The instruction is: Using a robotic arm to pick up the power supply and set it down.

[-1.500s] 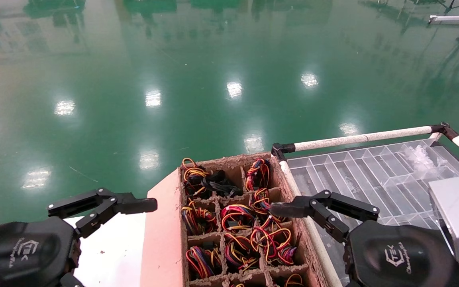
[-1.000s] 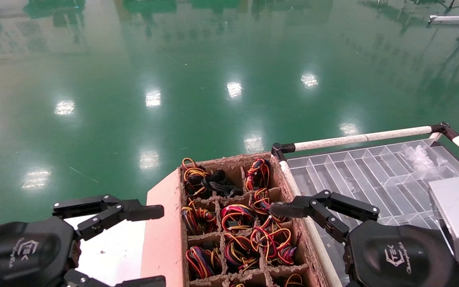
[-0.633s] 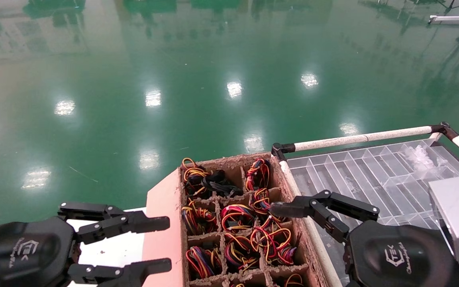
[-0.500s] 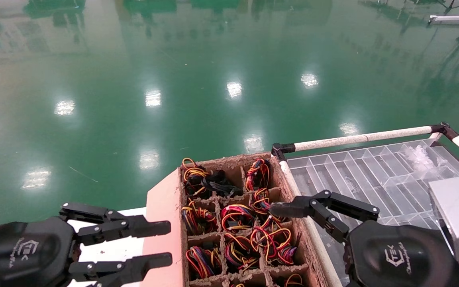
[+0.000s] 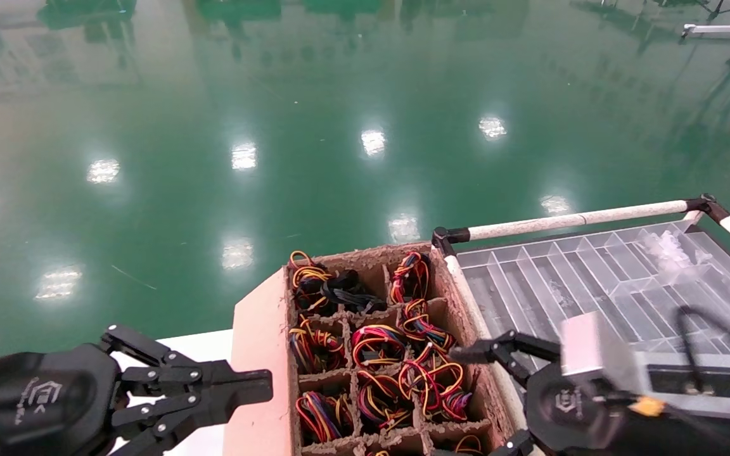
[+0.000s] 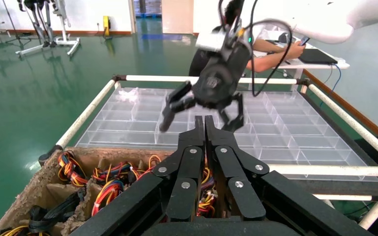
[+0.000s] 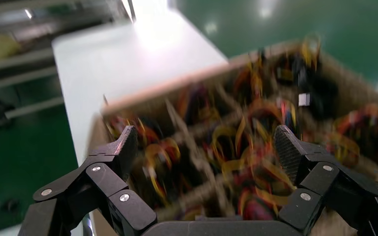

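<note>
Purple wires [image 5: 457, 403] lead down into the compartment, so the grey box hidden underneath will dangle from the coiled bundle [image 5: 436, 382] when the robot raises that bundle.
The power supply shows only as coiled red, yellow and purple wire bundles [image 5: 374, 345] in the compartments of a brown cardboard tray [image 5: 257, 354]; I cannot make out its grey box. My right gripper [image 5: 482, 402] hangs open over the tray's right edge, and the right wrist view shows its fingers spread above the blurred wire bundles [image 7: 256, 162] with nothing between them. My left gripper [image 5: 267, 383] is shut and empty, pointing at the tray's left wall. In the left wrist view it [image 6: 204, 120] points across the tray toward the right gripper [image 6: 202, 115].
A clear plastic divider tray [image 5: 593, 272] lies right of the cardboard tray inside a white pipe frame [image 5: 568, 220]. A white table top [image 5: 194, 348] lies under my left gripper. Green floor stretches beyond. A person sits at a desk [image 6: 275, 46] behind the frame.
My left gripper shut its fingers, staying in place. My right arm turned and dropped lower over the tray's right edge in the last half second.
</note>
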Robot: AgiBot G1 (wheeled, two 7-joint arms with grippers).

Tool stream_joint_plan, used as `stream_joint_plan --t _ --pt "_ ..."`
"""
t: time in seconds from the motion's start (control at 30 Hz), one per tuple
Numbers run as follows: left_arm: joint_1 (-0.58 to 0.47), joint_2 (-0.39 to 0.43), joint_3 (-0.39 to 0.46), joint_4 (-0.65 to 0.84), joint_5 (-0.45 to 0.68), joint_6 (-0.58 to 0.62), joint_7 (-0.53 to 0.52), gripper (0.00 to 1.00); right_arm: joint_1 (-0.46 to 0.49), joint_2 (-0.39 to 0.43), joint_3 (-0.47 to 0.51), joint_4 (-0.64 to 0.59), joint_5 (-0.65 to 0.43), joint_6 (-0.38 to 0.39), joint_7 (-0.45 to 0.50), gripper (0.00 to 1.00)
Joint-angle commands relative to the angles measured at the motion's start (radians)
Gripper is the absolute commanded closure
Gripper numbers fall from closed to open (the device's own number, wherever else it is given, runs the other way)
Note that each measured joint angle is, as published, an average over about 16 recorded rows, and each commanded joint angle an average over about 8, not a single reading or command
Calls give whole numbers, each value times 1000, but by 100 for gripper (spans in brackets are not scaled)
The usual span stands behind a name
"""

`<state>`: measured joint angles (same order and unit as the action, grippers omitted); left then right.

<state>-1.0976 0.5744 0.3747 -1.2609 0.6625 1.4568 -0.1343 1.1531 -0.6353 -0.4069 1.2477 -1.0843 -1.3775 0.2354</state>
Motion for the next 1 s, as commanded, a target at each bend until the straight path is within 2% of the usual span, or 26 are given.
stream_joint_plan --t 0.03,0.17,0.23,0.63,1.0 --pt "0 0 0 0 0 0 0 100 16 -6 -23 -6 -54 14 17 35" --pt "0 0 0 0 0 0 0 100 49 -32 -58 -29 -138 36 43 84" --pt "0 0 0 0 0 0 0 100 65 -45 -72 -42 -174 46 51 98" --pt "0 0 0 0 0 0 0 100 128 -119 -128 -135 -287 60 50 100" --pt "0 0 0 0 0 0 0 100 140 -147 -143 -191 -316 67 25 100"
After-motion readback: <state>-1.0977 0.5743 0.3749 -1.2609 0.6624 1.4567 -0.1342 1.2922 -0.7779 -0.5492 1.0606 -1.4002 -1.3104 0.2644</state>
